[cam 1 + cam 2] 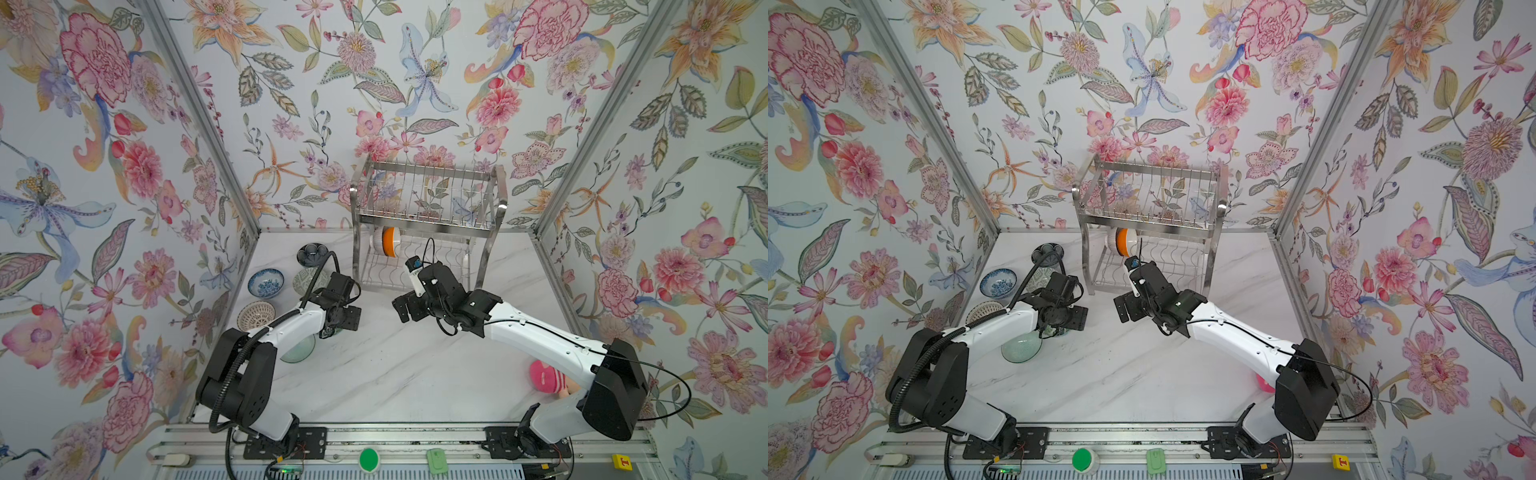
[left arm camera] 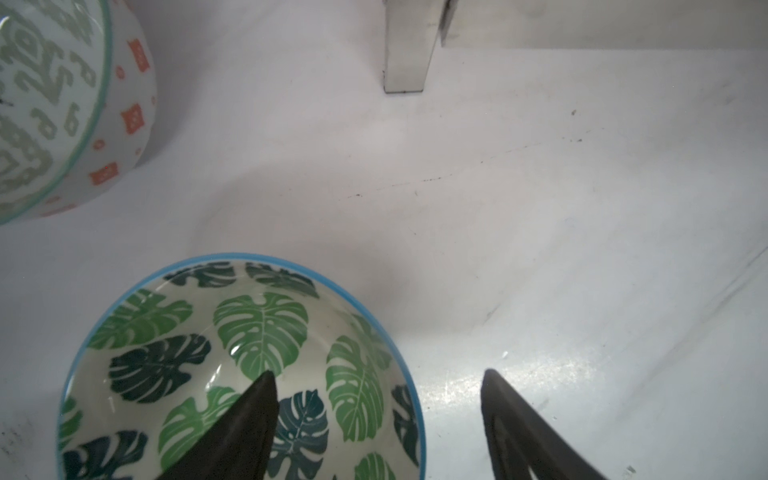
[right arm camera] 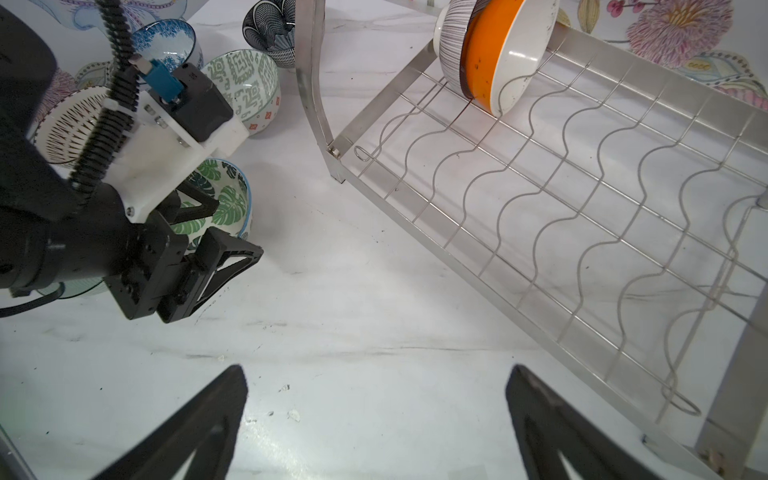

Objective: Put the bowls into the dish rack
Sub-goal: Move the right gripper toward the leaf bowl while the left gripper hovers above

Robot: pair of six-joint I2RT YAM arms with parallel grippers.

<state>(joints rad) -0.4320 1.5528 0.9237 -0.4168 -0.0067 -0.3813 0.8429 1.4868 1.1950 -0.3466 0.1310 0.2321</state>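
My right gripper needs to move back because it is in the way in the space point(image 1: 392, 333) in front of the dish rack. My left gripper will bring the green leaf bowl point(image 2: 240, 352) there after that.
My left gripper point(image 2: 379, 373) is open and straddles the blue rim of the green leaf bowl point(image 2: 257, 332), one finger inside and one outside over the table; neither pad touches the wall. The same straddle shows in the right wrist view, gripper point(image 3: 239, 227) over bowl point(image 3: 230, 203). My right gripper point(image 3: 378, 368) hangs open and empty above bare tabletop in front of the dish rack point(image 3: 309, 83). On the rack's lower shelf a white-and-orange bowl point(image 3: 494, 54) stands on edge against a striped bowl point(image 3: 451, 45). In both top views the rack point(image 1: 428, 166) stands at the back.
Left of the rack sit a dark navy bowl point(image 1: 312, 253), a blue-white bowl point(image 1: 266, 283), a grey-green patterned bowl point(image 2: 50, 104), a tan lattice bowl point(image 1: 256, 316) and a pale green bowl point(image 1: 299, 351). A pink plush toy point(image 1: 544, 376) lies under the right arm. A rack leg point(image 2: 409, 50) stands close by.
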